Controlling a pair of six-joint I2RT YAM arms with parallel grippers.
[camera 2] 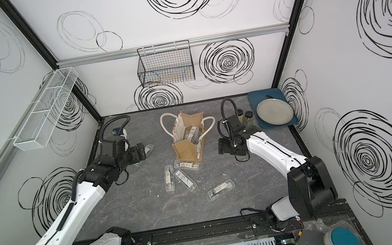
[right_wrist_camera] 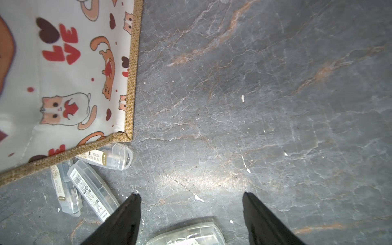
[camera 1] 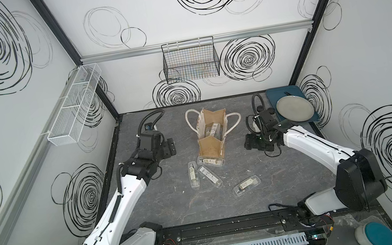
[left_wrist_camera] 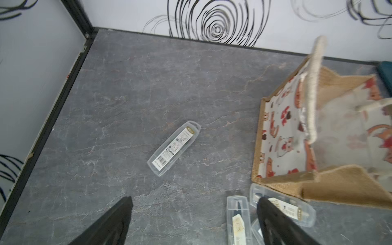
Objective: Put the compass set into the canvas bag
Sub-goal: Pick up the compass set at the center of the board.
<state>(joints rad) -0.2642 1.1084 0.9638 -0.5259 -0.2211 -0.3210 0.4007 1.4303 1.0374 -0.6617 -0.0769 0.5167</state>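
Observation:
My left gripper is to keep going down to the case's sides and close there, since the case ahead [left_wrist_camera: 174, 148] lies clear of the canvas bag and other cases.
The canvas bag [camera 1: 211, 147] [camera 2: 187, 149] stands open at mid table, with clear compass set cases inside [camera 1: 211, 129]. More cases lie on the table: one against the bag's front [camera 1: 209, 161], two side by side [camera 1: 194, 175], one alone [camera 1: 246, 185]. Another case [left_wrist_camera: 174, 148] [camera 2: 148, 150] lies left of the bag, ahead of my left gripper [left_wrist_camera: 194, 200] [camera 1: 171, 147], which is open and empty. My right gripper [right_wrist_camera: 191, 195] [camera 1: 250, 142] hangs open and empty right of the bag, with the lone case [right_wrist_camera: 186, 235] on the table under it.
A blue tray [camera 1: 272, 95] carrying a grey plate [camera 1: 294, 110] sits at the back right, with two jars [camera 2: 244, 118] beside it. A black wire basket [camera 1: 190, 61] hangs on the back wall and a white mesh basket [camera 1: 75, 105] on the left wall.

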